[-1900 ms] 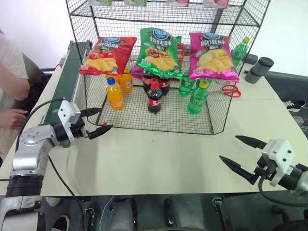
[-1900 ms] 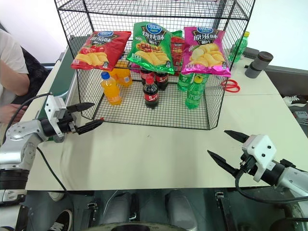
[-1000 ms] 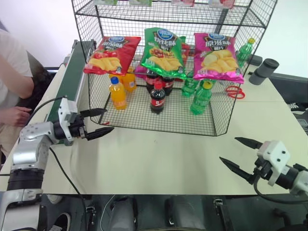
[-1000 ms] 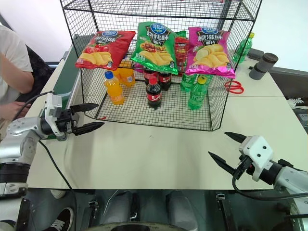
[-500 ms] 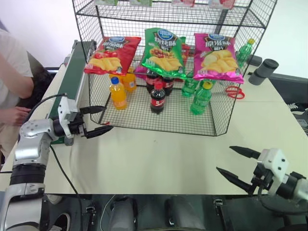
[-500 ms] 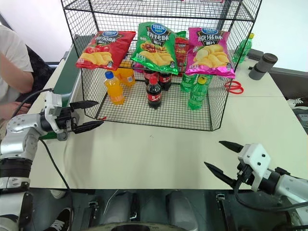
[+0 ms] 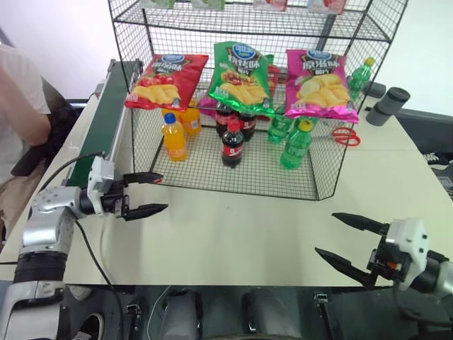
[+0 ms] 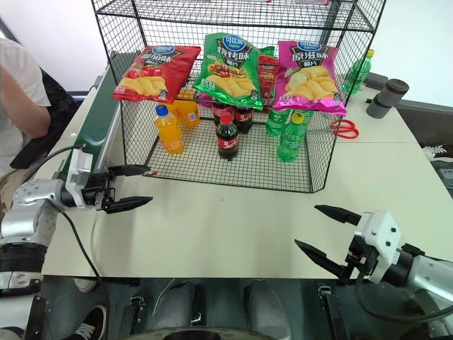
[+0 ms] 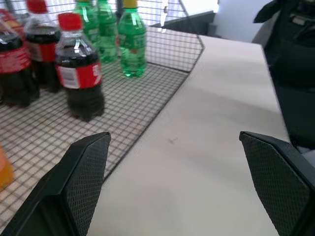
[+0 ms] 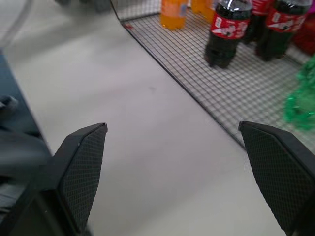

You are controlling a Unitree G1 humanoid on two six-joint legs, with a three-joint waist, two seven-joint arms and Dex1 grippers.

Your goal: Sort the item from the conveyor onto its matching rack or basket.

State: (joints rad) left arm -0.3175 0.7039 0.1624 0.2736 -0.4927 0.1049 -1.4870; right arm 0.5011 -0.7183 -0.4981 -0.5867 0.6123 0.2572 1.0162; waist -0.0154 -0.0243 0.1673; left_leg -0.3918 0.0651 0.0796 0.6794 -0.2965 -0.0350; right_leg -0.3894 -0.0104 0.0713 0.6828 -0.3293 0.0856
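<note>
The green crisp bag [image 7: 242, 78] has a plump, rounded middle [image 7: 241, 83]. It will stay spread out instead of folding over when I carry it by its edge.
The green crisp bag [image 7: 241, 78] hangs on the front of the black wire rack [image 7: 333, 159], between a red bag [image 7: 164, 79] and a magenta bag [image 7: 318, 83]. The dark-green conveyor [image 7: 105, 120] runs along the table's left side, and the part of its belt in view is bare. My left gripper [image 7: 164, 193] hovers open over the table just in front of the rack's left corner, pointing right, holding nothing. My right gripper [image 7: 325, 233] is open and empty near the table's front right edge. In the left wrist view its fingers [image 9: 83, 172] frame bare table beside the cage.
Cola [image 7: 232, 142], orange [image 7: 173, 137] and green [image 7: 294, 144] bottles stand in the rack's lower cage. Red scissors [image 7: 344, 134] and a grey cylinder [image 7: 388, 103] lie right of the rack. A person [image 7: 21, 106] sits at the far left by the conveyor.
The right gripper has drawn back toward the table's front edge and turned inward. The left gripper has swung to point more to the right. The person's hand at left has pulled away.
</note>
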